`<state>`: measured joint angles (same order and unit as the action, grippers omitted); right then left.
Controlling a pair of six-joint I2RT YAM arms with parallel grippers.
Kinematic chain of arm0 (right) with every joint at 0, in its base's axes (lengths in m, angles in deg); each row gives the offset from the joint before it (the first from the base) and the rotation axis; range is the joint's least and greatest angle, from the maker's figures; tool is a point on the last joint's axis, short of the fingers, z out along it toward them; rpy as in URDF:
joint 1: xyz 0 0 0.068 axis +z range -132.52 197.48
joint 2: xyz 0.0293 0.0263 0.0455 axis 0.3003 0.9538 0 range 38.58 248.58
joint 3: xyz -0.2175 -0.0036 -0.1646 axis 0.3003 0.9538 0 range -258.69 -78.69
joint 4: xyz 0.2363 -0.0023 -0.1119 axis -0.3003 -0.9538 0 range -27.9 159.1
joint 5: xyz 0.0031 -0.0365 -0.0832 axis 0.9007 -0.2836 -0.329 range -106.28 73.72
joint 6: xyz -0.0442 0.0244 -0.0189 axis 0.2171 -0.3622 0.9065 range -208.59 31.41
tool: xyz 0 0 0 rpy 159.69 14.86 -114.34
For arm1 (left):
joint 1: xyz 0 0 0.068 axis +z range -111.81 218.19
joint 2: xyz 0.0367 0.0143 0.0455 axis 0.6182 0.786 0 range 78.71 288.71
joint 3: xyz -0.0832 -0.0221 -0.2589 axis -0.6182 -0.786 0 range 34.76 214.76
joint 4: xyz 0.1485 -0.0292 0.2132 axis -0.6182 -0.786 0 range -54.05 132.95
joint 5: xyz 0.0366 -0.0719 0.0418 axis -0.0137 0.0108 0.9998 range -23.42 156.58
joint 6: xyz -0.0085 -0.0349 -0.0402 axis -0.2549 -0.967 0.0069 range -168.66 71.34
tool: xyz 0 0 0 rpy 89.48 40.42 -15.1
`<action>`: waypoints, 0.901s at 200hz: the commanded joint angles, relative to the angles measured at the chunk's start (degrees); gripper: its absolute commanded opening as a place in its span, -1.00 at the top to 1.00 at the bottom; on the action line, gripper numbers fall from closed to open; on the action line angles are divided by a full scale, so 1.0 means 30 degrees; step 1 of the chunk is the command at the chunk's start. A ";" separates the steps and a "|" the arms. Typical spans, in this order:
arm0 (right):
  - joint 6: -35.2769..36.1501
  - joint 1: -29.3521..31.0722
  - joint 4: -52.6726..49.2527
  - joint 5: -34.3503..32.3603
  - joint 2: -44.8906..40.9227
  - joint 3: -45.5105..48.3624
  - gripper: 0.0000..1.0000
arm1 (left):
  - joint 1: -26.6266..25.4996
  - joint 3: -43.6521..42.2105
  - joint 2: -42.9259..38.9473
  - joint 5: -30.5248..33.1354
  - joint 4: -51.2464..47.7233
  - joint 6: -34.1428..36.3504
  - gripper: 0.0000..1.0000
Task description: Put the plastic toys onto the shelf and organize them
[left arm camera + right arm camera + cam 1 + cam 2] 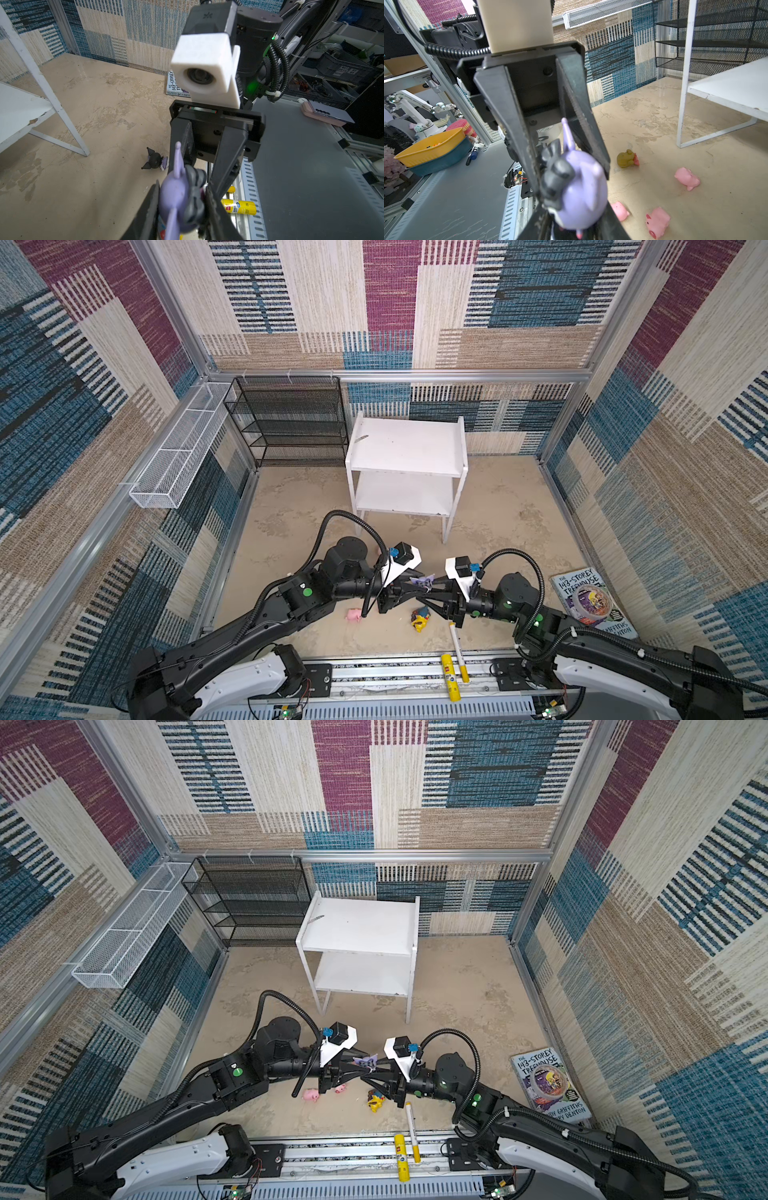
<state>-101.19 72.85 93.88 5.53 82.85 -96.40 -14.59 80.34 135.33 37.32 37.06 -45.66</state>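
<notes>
The purple figure (422, 581) is held by both grippers. Next, my right gripper lets go and moves back before my left gripper stands the figure on the lower board (434, 501).
Low over the floor in front of the white shelf (407, 448), my left gripper (417, 591) and right gripper (432, 593) meet tip to tip. Both are shut on one purple big-eared figure (176, 197), which fills the right wrist view too (581, 197). A second black-and-purple figure (155, 160) lies on the floor. Three pink pigs (687, 178) (657, 221) (619, 211) and an olive-headed pink doll (626, 159) lie beneath the left arm. The yellow figure with blue hood (419, 619) lies under the right gripper. Both shelf boards are bare.
A black mesh rack (291, 423) and a long white wire basket (178, 448) stand at the back left. A book with a round tub on it (590, 601) lies at the right wall. A marker (457, 651) and yellow tube (451, 676) lie at the front rail.
</notes>
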 commanded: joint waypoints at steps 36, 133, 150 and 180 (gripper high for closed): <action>-0.0204 0.0020 -0.1249 -0.1999 -0.1050 0.0186 -0.33 | 0.0087 0.0549 0.0935 0.1866 0.1451 0.0093 0.44; -0.5102 0.0013 -1.2102 -1.1370 -1.0408 0.0748 -0.99 | 0.1417 0.5041 0.9006 0.7866 0.6307 0.1265 0.49; -0.5365 0.0028 -1.1889 -1.1531 -1.1202 0.1068 -1.00 | 0.1609 0.5206 0.9991 0.8543 0.7922 0.1112 0.48; -0.5556 0.0028 -1.2207 -1.2183 -1.1506 0.1225 -1.00 | 0.1792 0.6861 1.1714 0.8821 0.7877 0.1163 0.48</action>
<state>-116.18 72.85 59.21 -27.72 48.80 -92.93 -9.56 97.63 167.87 61.10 55.81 -42.51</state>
